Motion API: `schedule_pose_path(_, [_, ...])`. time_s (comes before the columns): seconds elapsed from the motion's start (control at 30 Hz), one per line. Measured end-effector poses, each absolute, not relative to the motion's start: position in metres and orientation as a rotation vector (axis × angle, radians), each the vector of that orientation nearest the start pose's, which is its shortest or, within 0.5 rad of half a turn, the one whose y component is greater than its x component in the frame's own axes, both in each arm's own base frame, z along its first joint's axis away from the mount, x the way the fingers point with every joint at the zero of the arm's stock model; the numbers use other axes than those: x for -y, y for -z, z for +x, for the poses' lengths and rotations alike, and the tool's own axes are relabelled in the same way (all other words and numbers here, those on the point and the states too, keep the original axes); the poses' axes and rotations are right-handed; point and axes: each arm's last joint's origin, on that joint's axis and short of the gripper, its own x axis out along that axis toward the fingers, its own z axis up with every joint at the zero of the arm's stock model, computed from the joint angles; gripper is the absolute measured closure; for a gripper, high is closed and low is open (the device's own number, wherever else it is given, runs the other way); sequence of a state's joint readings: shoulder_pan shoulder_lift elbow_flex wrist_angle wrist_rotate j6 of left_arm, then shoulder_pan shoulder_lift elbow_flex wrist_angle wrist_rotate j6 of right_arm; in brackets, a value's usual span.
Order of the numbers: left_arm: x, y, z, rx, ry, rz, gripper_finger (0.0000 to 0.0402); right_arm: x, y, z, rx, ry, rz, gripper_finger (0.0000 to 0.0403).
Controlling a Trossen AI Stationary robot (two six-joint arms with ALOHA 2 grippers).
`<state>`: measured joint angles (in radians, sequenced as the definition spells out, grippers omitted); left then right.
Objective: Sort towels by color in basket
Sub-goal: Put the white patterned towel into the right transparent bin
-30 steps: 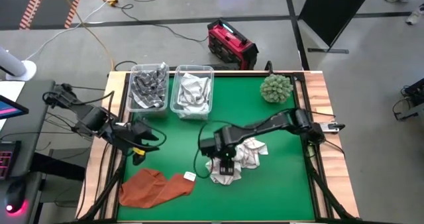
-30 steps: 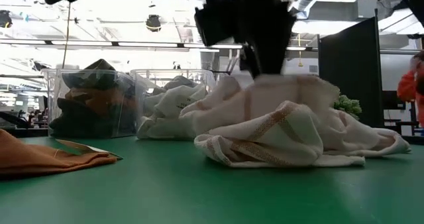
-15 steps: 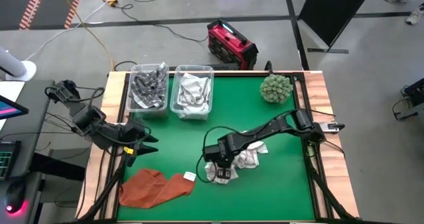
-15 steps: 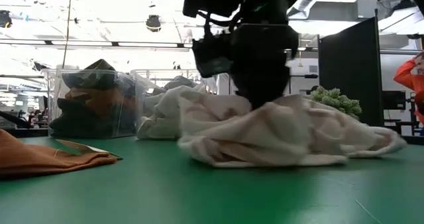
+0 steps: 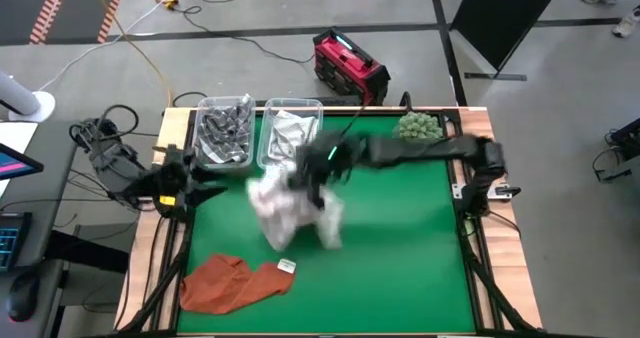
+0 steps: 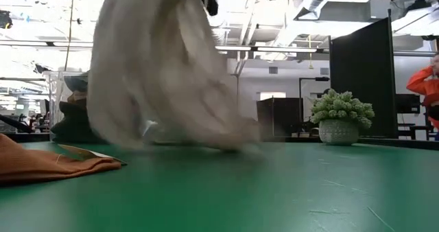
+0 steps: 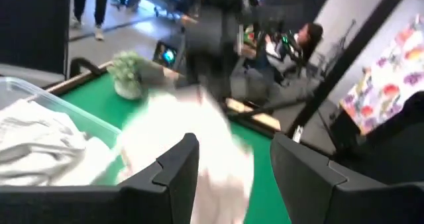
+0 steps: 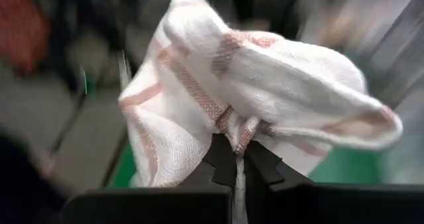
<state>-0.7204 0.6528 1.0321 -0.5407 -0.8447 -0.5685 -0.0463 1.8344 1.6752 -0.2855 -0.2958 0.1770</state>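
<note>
The white towel's lower end (image 6: 216,139) is hanging lower than the basket rims. Next, my right gripper raises it clear first, then sets it down on the white cloths (image 5: 291,130).
My right gripper (image 5: 312,173) is shut on a white towel with rust-coloured stripes (image 5: 290,213), just in front of the two clear baskets. The towel also shows in the right wrist view (image 8: 232,85) and, blurred, in the low view (image 6: 164,67). The left basket (image 5: 222,133) holds dark grey cloths. The right basket (image 5: 290,138) holds white ones. A rust-orange towel (image 5: 235,283) lies flat at the near left of the table. My left gripper (image 5: 195,183) is open and empty at the table's left edge, with the white towel in front of it (image 7: 192,138). My right gripper pinches a bunched fold of the striped towel (image 8: 233,128) between its two fingers, with several layers gathered. The towel hangs below the gripper and spreads out. Its lower end (image 6: 206,139) is blurred close over the table.
A green spiky ball in a pot (image 5: 420,126) stands at the far right of the green table (image 5: 400,248). A red case (image 5: 348,66) lies on the floor beyond the table. A person in orange (image 6: 425,81) shows far off at the right.
My right gripper has lifted the striped towel off the table's middle and swung it up and toward the far left, toward the baskets. The towel was crumpled on the table and now hangs and swings. My left arm has drawn back toward the table's left edge.
</note>
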Motion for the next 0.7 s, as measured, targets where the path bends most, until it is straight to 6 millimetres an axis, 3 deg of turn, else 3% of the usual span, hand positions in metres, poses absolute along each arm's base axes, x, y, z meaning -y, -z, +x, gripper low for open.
schedule_pose_path(0.17, [0.041, -0.4, 0.081, -0.032, -0.188, -0.455, 0.0226, 0.067, -0.44, 0.367, 0.005, -0.136, 0.151, 0.0373])
schedule_pose_path(0.23, [0.038, -0.401, 0.078, -0.02, -0.206, -0.448, 0.0226, 0.081, -0.469, 0.34, 0.144, -0.111, 0.092, 0.0373])
schedule_pose_path(0.33, [0.036, -0.401, 0.076, -0.006, -0.238, -0.433, 0.0226, 0.098, -0.494, 0.308, 0.243, -0.06, 0.021, 0.0373])
schedule_pose_path(0.47, [0.033, -0.402, 0.075, 0.008, -0.291, -0.405, 0.0226, 0.115, -0.492, 0.293, 0.164, 0.007, 0.037, 0.0373])
schedule_pose_path(0.7, [0.031, -0.403, 0.074, 0.032, -0.386, -0.357, 0.0226, 0.119, -0.435, 0.321, -0.216, -0.036, 0.198, 0.0373])
